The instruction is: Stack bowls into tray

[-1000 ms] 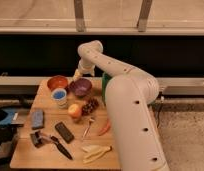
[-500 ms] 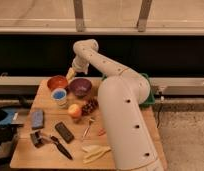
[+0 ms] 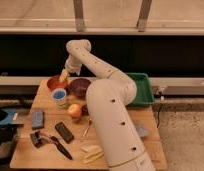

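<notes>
The orange-red bowl (image 3: 56,84) will settle inside the purple bowl when I carry it over and lower it, because the purple bowl's opening (image 3: 80,87) is wide and empty.
An orange-red bowl (image 3: 55,83) sits at the table's back left, and a purple bowl (image 3: 80,87) stands just to its right. The green tray (image 3: 146,88) lies at the back right, partly hidden behind my arm. My gripper (image 3: 64,76) hangs open right over the orange-red bowl's right rim, pointing down, with nothing in it. I cannot tell whether it touches the rim.
In front of the bowls stand a white cup with blue inside (image 3: 59,96) and an apple (image 3: 74,110). Further forward lie a blue block (image 3: 37,119), a black bar (image 3: 64,132), a brush (image 3: 47,142) and pale yellow pieces (image 3: 92,153). My arm crosses the table's middle.
The arm has swung to the left. The gripper went from over the purple bowl to the orange-red bowl's rim and stayed at the same height.
</notes>
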Controlling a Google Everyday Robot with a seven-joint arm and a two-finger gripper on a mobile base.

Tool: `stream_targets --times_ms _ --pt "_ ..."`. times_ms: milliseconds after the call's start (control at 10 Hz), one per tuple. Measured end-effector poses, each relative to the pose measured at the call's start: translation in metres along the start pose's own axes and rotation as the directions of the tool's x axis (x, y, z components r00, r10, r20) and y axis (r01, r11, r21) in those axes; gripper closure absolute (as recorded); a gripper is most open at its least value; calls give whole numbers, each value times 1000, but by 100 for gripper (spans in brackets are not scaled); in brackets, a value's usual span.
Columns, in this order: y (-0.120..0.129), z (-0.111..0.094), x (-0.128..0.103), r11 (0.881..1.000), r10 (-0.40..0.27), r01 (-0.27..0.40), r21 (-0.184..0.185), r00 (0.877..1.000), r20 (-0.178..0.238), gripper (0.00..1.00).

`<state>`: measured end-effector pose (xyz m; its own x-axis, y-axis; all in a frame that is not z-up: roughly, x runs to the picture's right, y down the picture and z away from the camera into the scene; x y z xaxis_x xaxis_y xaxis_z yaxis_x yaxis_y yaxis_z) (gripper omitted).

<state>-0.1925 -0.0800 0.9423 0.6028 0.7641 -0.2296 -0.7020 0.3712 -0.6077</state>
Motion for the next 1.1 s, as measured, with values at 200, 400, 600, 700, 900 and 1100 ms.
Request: stream_targets --times_ms 200,400,600,700,900,1100 --pt "17 17 1 998 -42 41 -50 999 -25 20" --pt "31 35 2 992 -59 55 -112 998 -33 20" --pt "35 48 6 986 -37 31 -162 999 -39 20" --pt "34 53 4 985 -28 21 -173 999 -34 25" --pt "31 57 2 984 -16 11 -177 999 -27 44" --pt "32 58 0 986 -22 19 -168 1000 -17 64"
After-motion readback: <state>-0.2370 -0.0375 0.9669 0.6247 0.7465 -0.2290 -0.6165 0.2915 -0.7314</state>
